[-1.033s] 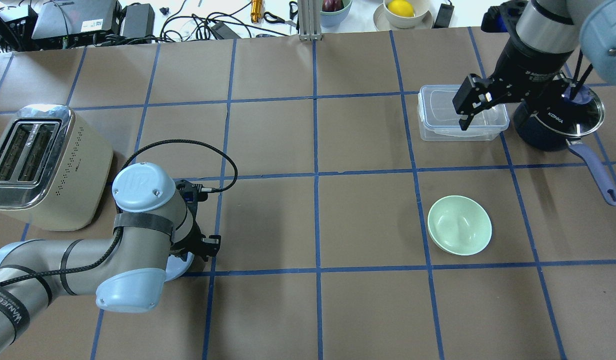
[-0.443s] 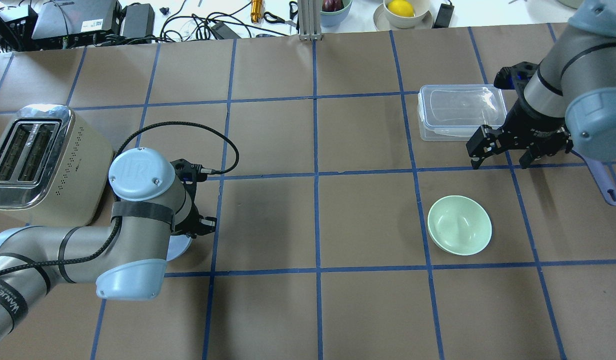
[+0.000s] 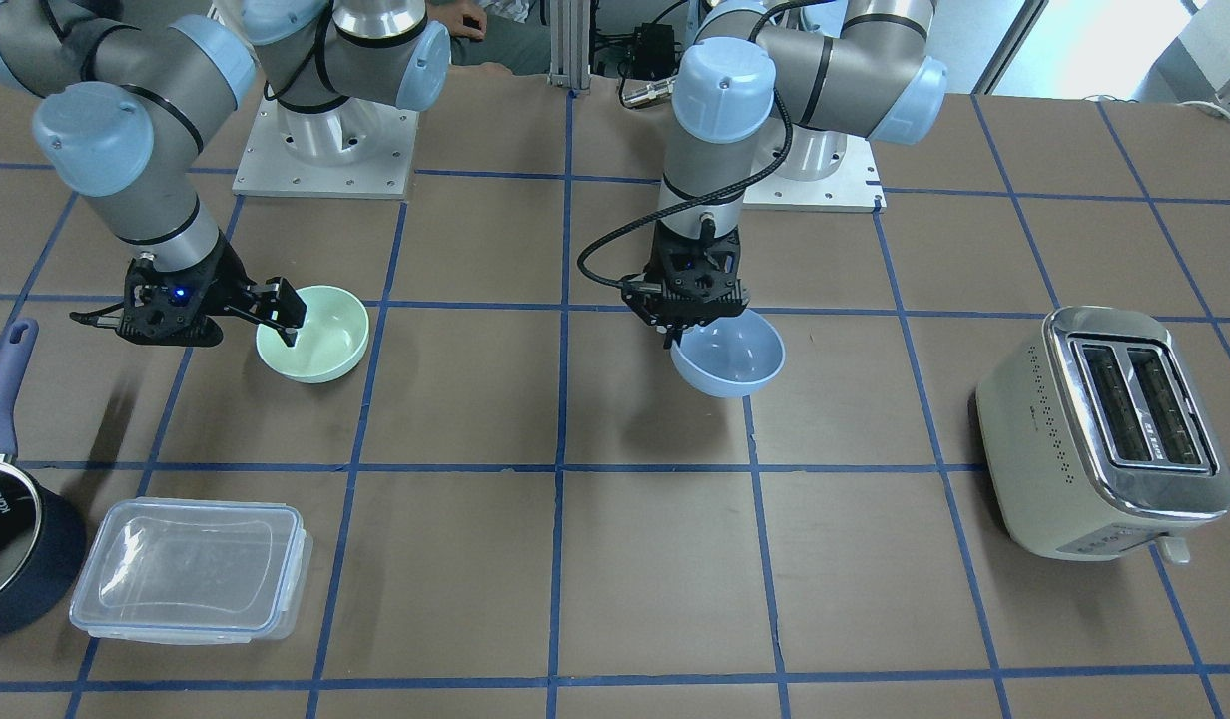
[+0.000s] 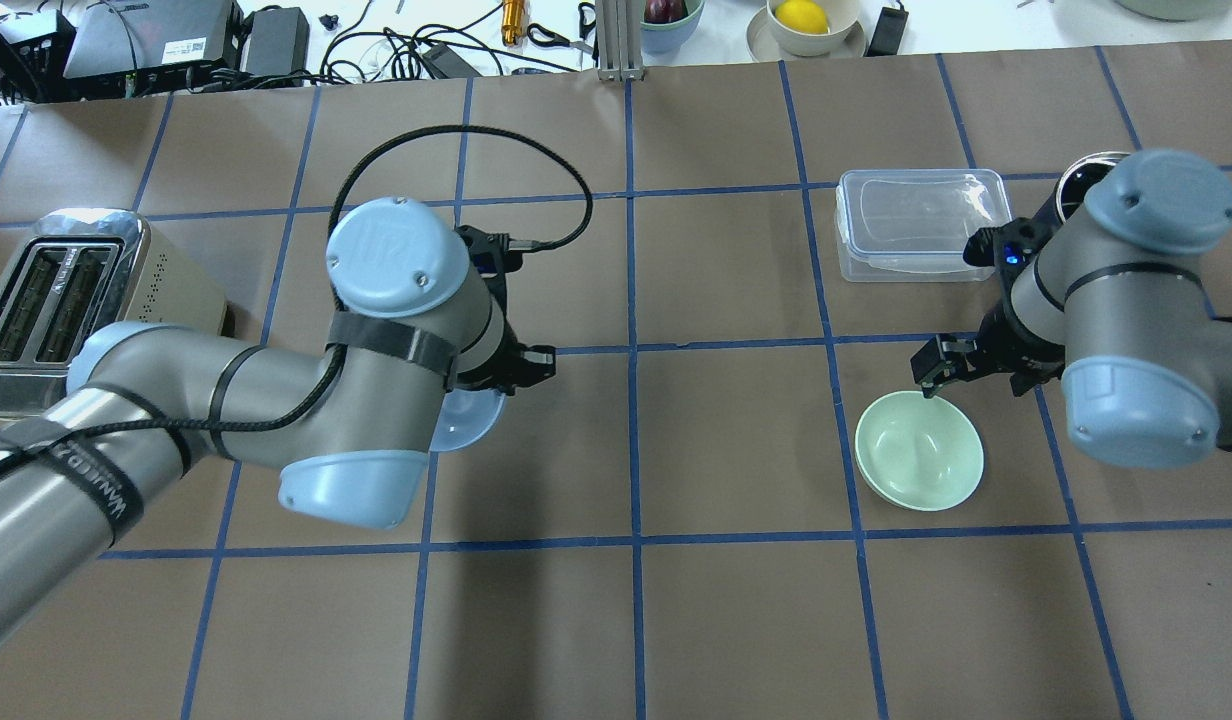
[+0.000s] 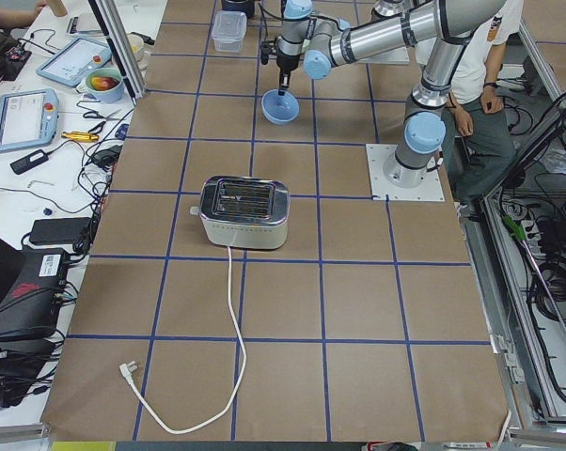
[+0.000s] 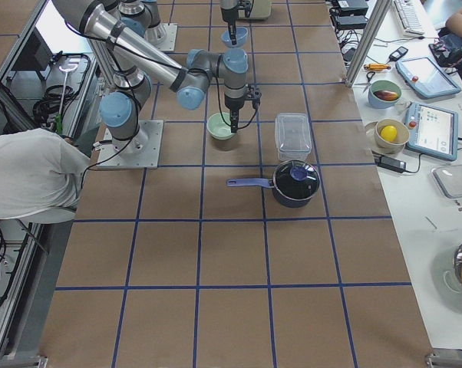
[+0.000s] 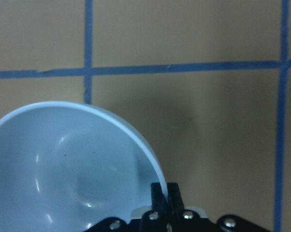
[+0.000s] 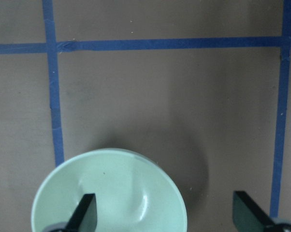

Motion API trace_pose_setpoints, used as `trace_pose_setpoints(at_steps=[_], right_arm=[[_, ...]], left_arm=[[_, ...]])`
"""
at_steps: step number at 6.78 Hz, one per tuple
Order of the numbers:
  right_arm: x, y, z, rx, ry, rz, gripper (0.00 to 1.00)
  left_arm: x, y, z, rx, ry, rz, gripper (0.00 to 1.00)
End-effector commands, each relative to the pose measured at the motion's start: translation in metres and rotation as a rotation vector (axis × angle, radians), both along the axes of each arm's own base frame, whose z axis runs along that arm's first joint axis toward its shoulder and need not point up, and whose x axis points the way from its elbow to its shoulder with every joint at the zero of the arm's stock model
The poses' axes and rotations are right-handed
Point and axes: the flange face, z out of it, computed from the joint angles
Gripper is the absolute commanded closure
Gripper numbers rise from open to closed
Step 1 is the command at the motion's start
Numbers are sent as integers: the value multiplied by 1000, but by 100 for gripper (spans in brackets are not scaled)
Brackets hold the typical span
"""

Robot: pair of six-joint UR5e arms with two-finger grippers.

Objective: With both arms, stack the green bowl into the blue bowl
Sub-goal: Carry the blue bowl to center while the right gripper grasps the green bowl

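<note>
I am going to lower the green bowl (image 3: 323,338) into the blue bowl (image 3: 730,355), and the green bowl should then sit inside nearly rim to rim, because their rounded shapes and widths match.
The pale blue bowl (image 3: 730,352) hangs from my left gripper (image 3: 687,325), which is shut on its rim and holds it a little above the table, left of centre in the overhead view (image 4: 468,422). The left wrist view shows the rim pinched between the fingers (image 7: 157,191). The green bowl (image 4: 919,450) sits on the table on the right side. My right gripper (image 4: 979,378) is open just above the bowl's far rim. In the right wrist view one finger (image 8: 85,215) is over the bowl's inside (image 8: 111,193) and the other is outside it.
A cream toaster (image 4: 66,300) stands at the left. A clear lidded container (image 4: 921,225) and a navy saucepan (image 3: 16,539) with a long handle stand beyond the green bowl. Cables and other bowls lie off the far table edge.
My left arm has lifted the blue bowl and carried it right, toward the table's middle. My right gripper has come from over the clear container down to the green bowl's far rim, still open.
</note>
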Motion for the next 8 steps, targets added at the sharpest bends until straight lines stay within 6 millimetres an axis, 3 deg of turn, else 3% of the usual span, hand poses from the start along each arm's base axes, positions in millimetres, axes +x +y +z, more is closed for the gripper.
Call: trace_pose_setpoints(at_steps=[1, 2, 3, 4, 6, 7, 8], right_arm=[[-19, 35, -45, -9, -9, -33, 15], [-22, 37, -47, -23, 9, -41, 61], [-22, 37, -47, -21, 7, -41, 94], [-22, 37, -46, -23, 8, -41, 100], [-21, 36, -46, -30, -3, -45, 100], [-22, 34, -43, -37, -2, -48, 100], [-25, 25, -31, -64, 9, -49, 100]], left_arm=[[-51, -77, -5, 4, 91, 32, 100], [-75, -95, -18, 9, 88, 13, 100], [-91, -102, -41, 31, 73, 23, 100], [-107, -107, -53, 12, 83, 13, 100], [-128, -101, -76, 32, 84, 37, 100], [-127, -101, -76, 26, 80, 6, 19], [-124, -109, -59, -20, 89, -35, 3]])
